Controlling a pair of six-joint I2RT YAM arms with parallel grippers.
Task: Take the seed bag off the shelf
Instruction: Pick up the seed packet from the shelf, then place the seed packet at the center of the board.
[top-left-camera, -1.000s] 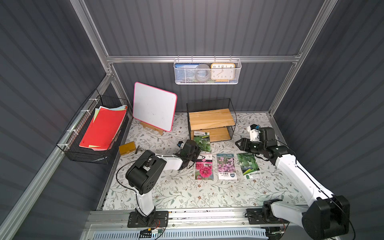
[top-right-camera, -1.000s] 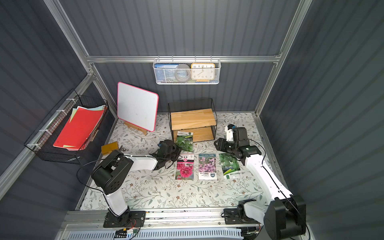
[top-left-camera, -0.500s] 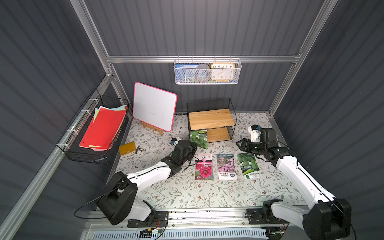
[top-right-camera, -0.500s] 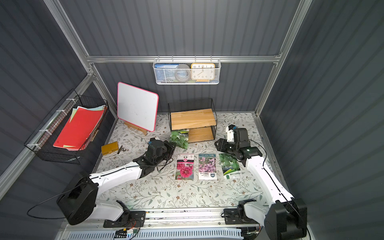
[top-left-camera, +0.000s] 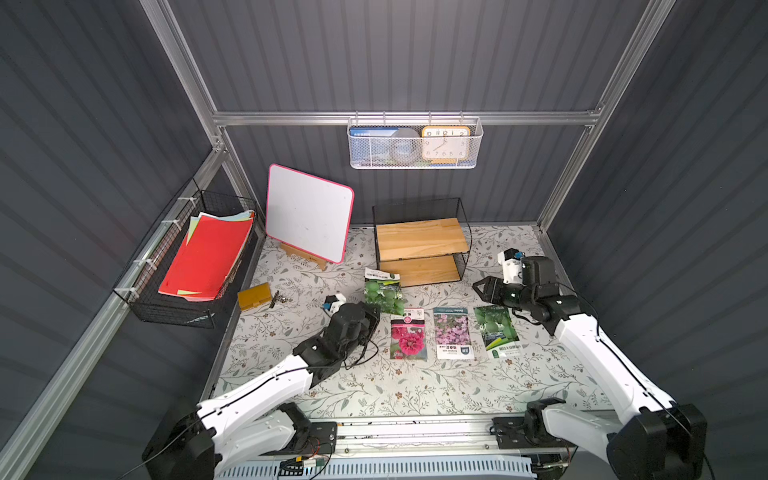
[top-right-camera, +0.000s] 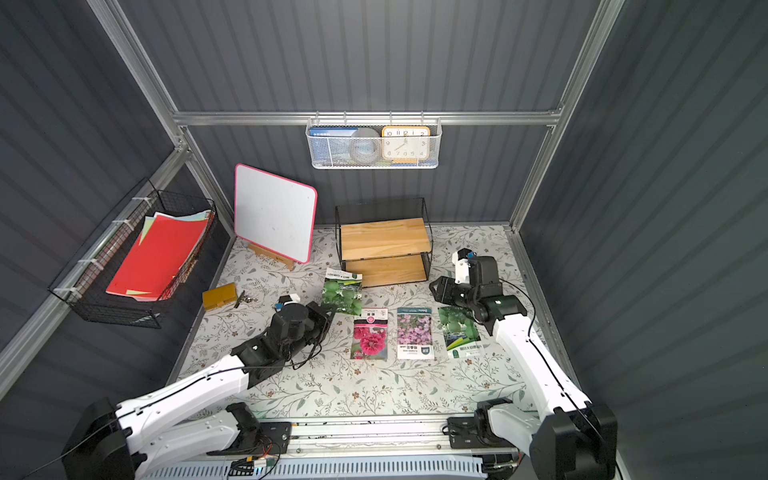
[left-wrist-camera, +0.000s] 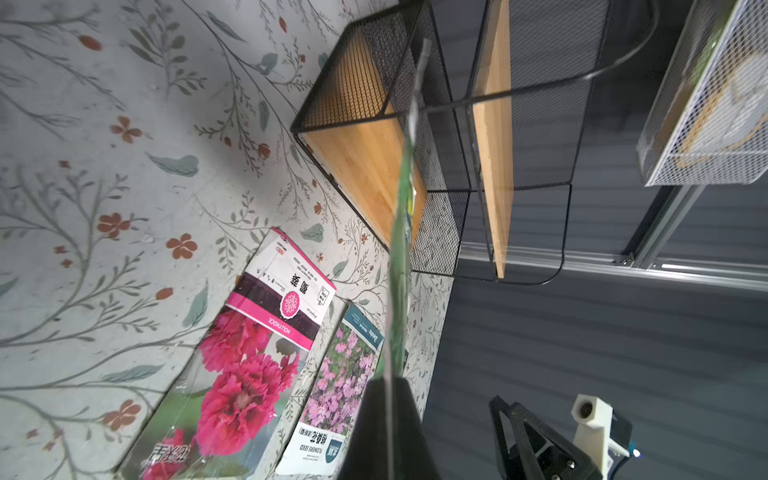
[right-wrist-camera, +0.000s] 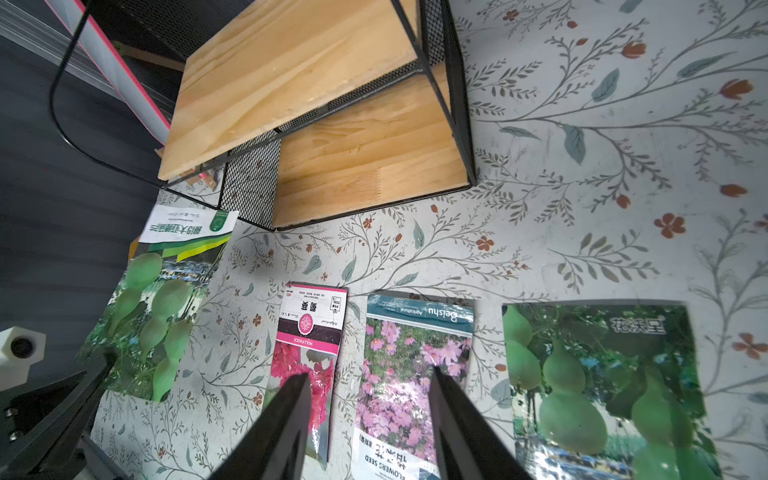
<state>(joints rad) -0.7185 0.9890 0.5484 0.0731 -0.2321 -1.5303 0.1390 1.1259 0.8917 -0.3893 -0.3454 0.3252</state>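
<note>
The held seed bag (top-right-camera: 342, 293) is clear of the shelf, so I should keep lowering it with my left gripper into the open space (top-right-camera: 337, 337) beside the hollyhock bag until it is lying flat.
My left gripper (top-left-camera: 375, 311) (top-right-camera: 328, 314) is shut on the lower edge of a green seed bag (top-left-camera: 382, 291) (top-right-camera: 342, 291) printed with gourds. It holds the bag tilted above the table, just in front of the left front corner of the shelf (top-left-camera: 419, 239) (top-right-camera: 384, 239) and clear of it. The left wrist view shows the seed bag (left-wrist-camera: 402, 232) edge-on, running out from the left gripper (left-wrist-camera: 388, 386). Both wooden boards of the shelf (right-wrist-camera: 291, 83) are bare. My right gripper (top-left-camera: 478, 289) (right-wrist-camera: 370, 374) is open and holds nothing, hovering right of the shelf.
Three seed bags lie in a row on the floral table: red hollyhock (top-left-camera: 409, 337), pink flowers (top-left-camera: 452, 332), green gourds (top-left-camera: 496, 330). A whiteboard (top-left-camera: 307, 218) leans at the back left, a small yellow box (top-left-camera: 254, 296) beside it. A black wire basket (top-left-camera: 174, 309) and a white mesh basket (top-left-camera: 415, 162) hang on the walls.
The left arm has risen and drawn the green seed bag a little left and forward, away from the shelf. The right arm has stayed put.
</note>
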